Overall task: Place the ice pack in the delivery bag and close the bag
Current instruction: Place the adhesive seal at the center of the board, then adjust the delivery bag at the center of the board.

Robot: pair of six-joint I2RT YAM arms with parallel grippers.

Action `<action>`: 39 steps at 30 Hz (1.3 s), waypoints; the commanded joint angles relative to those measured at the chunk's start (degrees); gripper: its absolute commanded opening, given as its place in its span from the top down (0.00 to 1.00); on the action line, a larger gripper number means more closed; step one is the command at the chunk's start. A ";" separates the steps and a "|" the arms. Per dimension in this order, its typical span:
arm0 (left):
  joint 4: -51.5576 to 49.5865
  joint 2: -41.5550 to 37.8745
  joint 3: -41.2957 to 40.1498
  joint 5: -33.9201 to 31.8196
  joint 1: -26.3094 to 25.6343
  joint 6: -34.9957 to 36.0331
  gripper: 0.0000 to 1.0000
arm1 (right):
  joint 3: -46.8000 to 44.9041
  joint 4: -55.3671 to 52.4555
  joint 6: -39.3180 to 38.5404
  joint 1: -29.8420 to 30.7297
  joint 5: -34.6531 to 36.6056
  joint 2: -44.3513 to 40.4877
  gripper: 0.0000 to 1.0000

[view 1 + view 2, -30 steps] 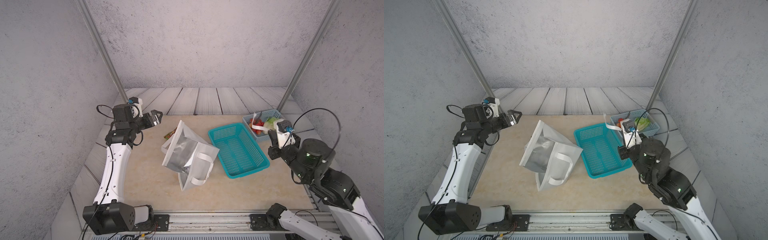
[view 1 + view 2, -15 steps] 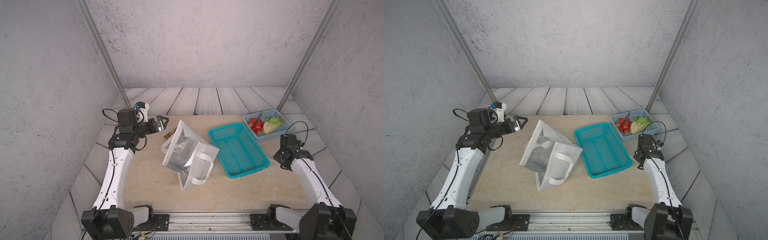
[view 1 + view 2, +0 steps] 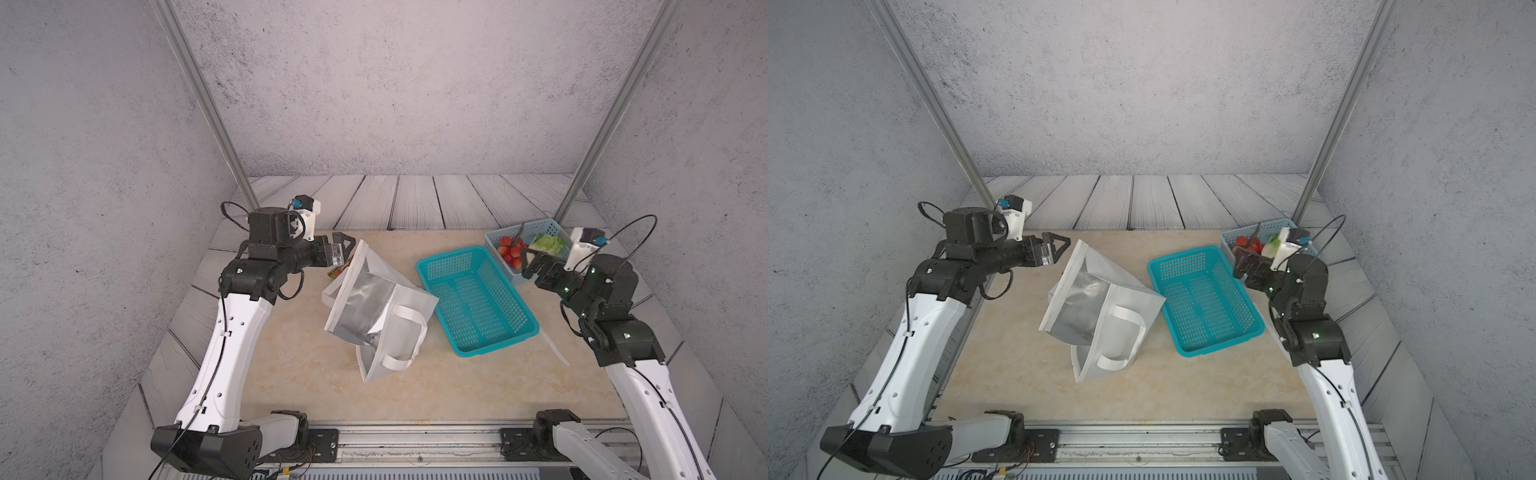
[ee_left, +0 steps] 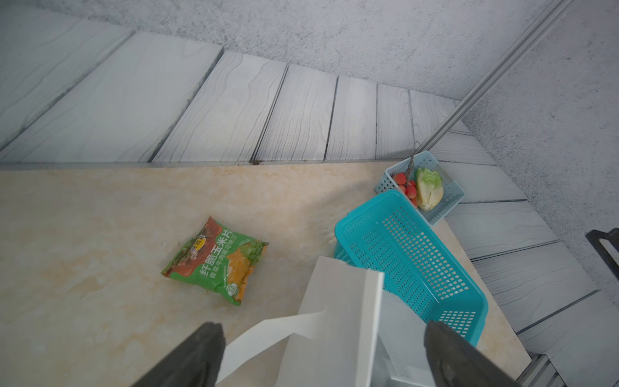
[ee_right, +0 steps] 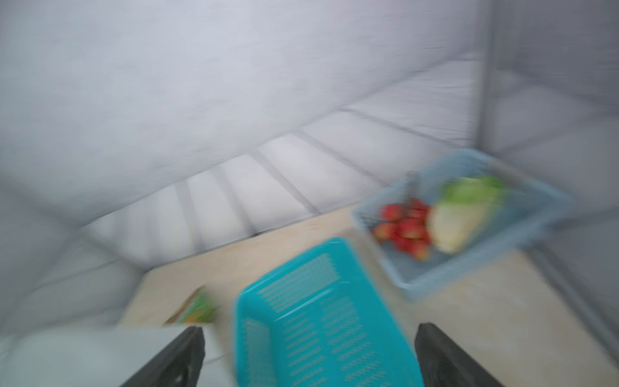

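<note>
The teal basket is empty and the delivery bag is wide open, so the ice pack should already be hidden deep inside the delivery bag.
The delivery bag lies on its side in the middle of the table, its silver-lined mouth gaping toward the left arm. Its white rim and a loop handle fill the near part of the left wrist view. My left gripper is open, hovering just off the bag's upper rim and holding nothing. My right gripper is open and empty, above the gap between the two baskets; its wrist view is blurred. The ice pack shows in no view.
A teal basket sits right of the bag. Behind it a pale blue basket holds tomatoes and lettuce. A green snack packet lies behind the bag. A thin white strip lies by the teal basket.
My right gripper went from shut to open. The right arm dropped low at the table's right edge, then rose again beside the baskets. The left gripper moved closer to the bag's rim.
</note>
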 commanded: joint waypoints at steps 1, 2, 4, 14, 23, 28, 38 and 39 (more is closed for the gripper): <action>-5.92 -4.95 -0.08 -6.27 -3.94 6.93 0.00 | -4.24 9.54 -27.10 13.94 -24.71 0.42 0.01; -6.51 -7.08 -1.99 -6.86 -4.27 8.66 0.00 | -4.18 8.02 -33.10 15.46 -27.36 1.66 0.01; -6.97 -12.39 -7.44 -7.30 -4.39 11.89 0.00 | 0.38 3.96 -39.17 15.65 -30.15 7.47 0.01; -8.79 -11.97 -13.44 -0.22 -5.09 18.19 0.03 | 22.81 -18.17 -58.45 23.70 -39.44 34.21 0.03; -11.34 -5.13 -15.23 -5.20 -6.11 24.45 0.52 | 29.80 -18.95 -58.20 24.76 -32.61 43.78 0.34; -12.94 -5.54 -14.53 -4.77 -6.13 27.05 0.69 | 31.00 -17.81 -55.90 24.78 -31.57 45.81 0.86; -17.34 -12.00 -13.50 -4.83 -6.07 34.17 0.94 | 27.33 -3.41 -39.94 24.45 -34.84 38.15 1.00; -18.77 -12.73 -11.85 -5.41 -6.07 35.18 0.95 | 27.10 -1.02 -37.18 24.77 -36.46 37.18 1.00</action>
